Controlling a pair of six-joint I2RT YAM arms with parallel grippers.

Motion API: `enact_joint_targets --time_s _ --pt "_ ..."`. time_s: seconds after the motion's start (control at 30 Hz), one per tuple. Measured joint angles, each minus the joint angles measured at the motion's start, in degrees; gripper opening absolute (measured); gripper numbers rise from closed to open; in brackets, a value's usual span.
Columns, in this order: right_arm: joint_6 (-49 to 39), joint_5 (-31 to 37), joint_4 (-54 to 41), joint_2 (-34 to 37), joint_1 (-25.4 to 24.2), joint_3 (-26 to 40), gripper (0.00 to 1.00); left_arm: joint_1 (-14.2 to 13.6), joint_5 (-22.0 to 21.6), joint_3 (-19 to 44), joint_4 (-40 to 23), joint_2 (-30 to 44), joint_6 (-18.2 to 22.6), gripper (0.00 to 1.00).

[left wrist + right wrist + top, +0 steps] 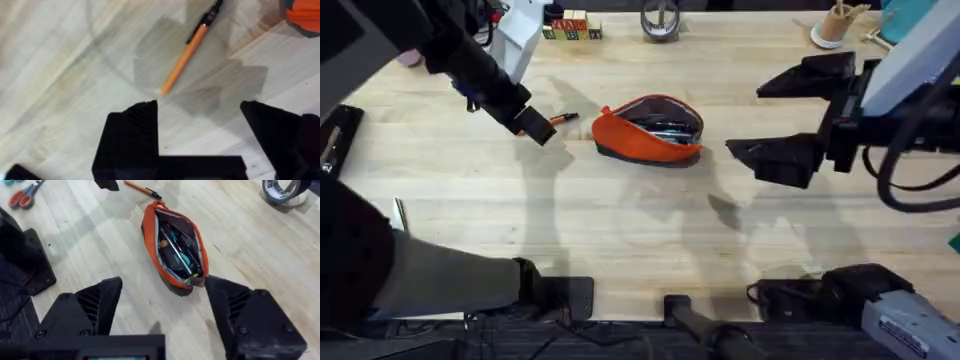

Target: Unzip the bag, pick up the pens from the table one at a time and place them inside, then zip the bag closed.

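The bag's opening gapes wide and its pens point(670, 131) lie lengthwise, so the orange pen point(562, 119) will settle flat among them when I lower it inside.
The orange bag point(648, 131) lies unzipped at the middle of the table point(620, 215), and its grey inside holds several pens point(176, 247). An orange pen with a dark tip point(563, 118) lies on the wood just left of the bag. My left gripper point(533, 128) hovers open right beside that pen's pale end; the pen point(187, 52) lies just ahead of the fingers, untouched. The bag's corner point(305, 12) is at that view's edge. My right gripper point(745, 120) is open and holds nothing, to the right of the bag point(175, 250).
Coloured blocks point(570, 28), a tape roll point(660, 20) and a cup of sticks point(835, 25) line the far edge. Orange-handled scissors point(25, 195) lie on the left. A dark flat object point(340, 135) sits at the left edge.
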Motion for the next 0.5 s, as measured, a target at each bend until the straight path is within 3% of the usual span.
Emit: enact_joint_targets --time_s 0.2,0.5 --pt "0.0 0.0 0.0 0.0 0.0 0.0 0.998 0.0 -0.4 0.0 1.4 0.5 3.7 0.993" --pt "0.0 0.0 0.0 0.0 0.0 0.0 0.998 2.1 2.4 -0.2 3.8 7.4 5.0 0.993"
